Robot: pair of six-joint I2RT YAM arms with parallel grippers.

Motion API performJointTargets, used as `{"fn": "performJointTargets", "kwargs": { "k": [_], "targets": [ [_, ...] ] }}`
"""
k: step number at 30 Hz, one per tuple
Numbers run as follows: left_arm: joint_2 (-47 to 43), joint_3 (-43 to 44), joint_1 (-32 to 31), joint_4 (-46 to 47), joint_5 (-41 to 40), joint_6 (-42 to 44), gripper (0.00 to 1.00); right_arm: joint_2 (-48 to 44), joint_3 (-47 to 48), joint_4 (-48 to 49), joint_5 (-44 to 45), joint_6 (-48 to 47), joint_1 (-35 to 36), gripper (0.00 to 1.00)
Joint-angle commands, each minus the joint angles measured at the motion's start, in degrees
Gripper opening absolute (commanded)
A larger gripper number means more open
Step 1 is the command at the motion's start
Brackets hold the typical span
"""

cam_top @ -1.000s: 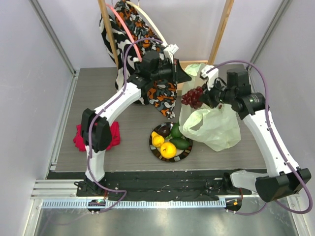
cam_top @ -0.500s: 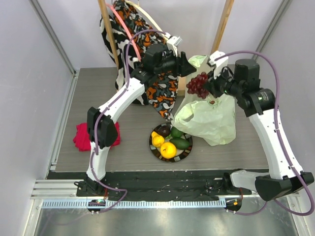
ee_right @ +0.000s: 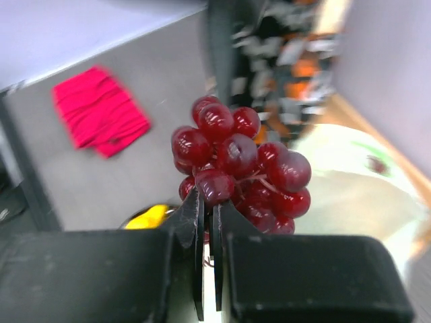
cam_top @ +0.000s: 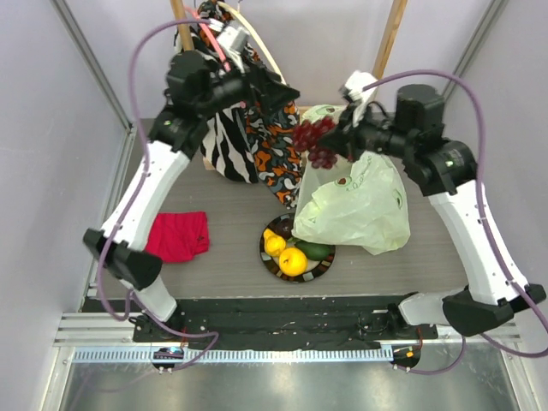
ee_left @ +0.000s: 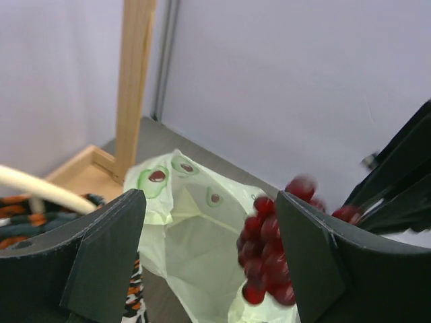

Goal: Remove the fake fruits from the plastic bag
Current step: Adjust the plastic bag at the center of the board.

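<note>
The plastic bag covers part of the plate's edge (cam_top: 315,228), so the robot's right gripper should pull back and move the bag (cam_top: 360,205) out of the way before it lowers the grapes onto the plate.
My right gripper (cam_top: 336,141) (ee_right: 209,202) is shut on the stem of the dark red grape bunch (cam_top: 314,141) (ee_right: 242,165) and holds it in the air above the mouth of the pale green plastic bag (cam_top: 353,205) (ee_right: 357,182). The bag slumps on the table, its top open, as the left wrist view shows (ee_left: 195,235). High at the back left, my left gripper (cam_top: 276,88) (ee_left: 212,262) is open and empty, apart from the bag, with the grapes (ee_left: 269,256) ahead of it. A lemon (cam_top: 274,245), an orange-yellow fruit (cam_top: 292,261) and a green fruit (cam_top: 314,250) lie on the plate (cam_top: 267,257).
Zebra and orange patterned cloth bags (cam_top: 248,141) hang from a wooden frame (cam_top: 387,43) at the back. A red cloth (cam_top: 177,235) (ee_right: 100,111) lies at the front left. The plate touches the plastic bag's lower left side.
My left gripper opened, let go of the bag and swung up and left. The right gripper carried the grapes up and left. The bag sagged onto the table.
</note>
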Motion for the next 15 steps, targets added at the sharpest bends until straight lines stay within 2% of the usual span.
{"fn": "performJointTargets", "kwargs": {
  "k": [1,6,11,15],
  "targets": [
    [-8.4,-4.6,2.3,-4.1,2.2,4.4,0.83,1.3,-0.9,-2.7,-2.4,-3.3,11.0,0.01],
    [-14.5,-10.9,5.1,-5.6,3.2,5.6,0.83,6.4,-1.5,-2.2,-2.7,-3.2,18.4,0.01],
    [-19.9,-17.1,10.1,-4.0,4.0,3.4,0.82,12.5,-4.8,3.6,-5.6,3.8,19.9,0.01],
    [-22.8,-20.6,14.4,-2.4,4.4,0.5,0.82,15.9,-8.9,5.6,-4.2,7.7,19.8,0.01]
  ]
}}
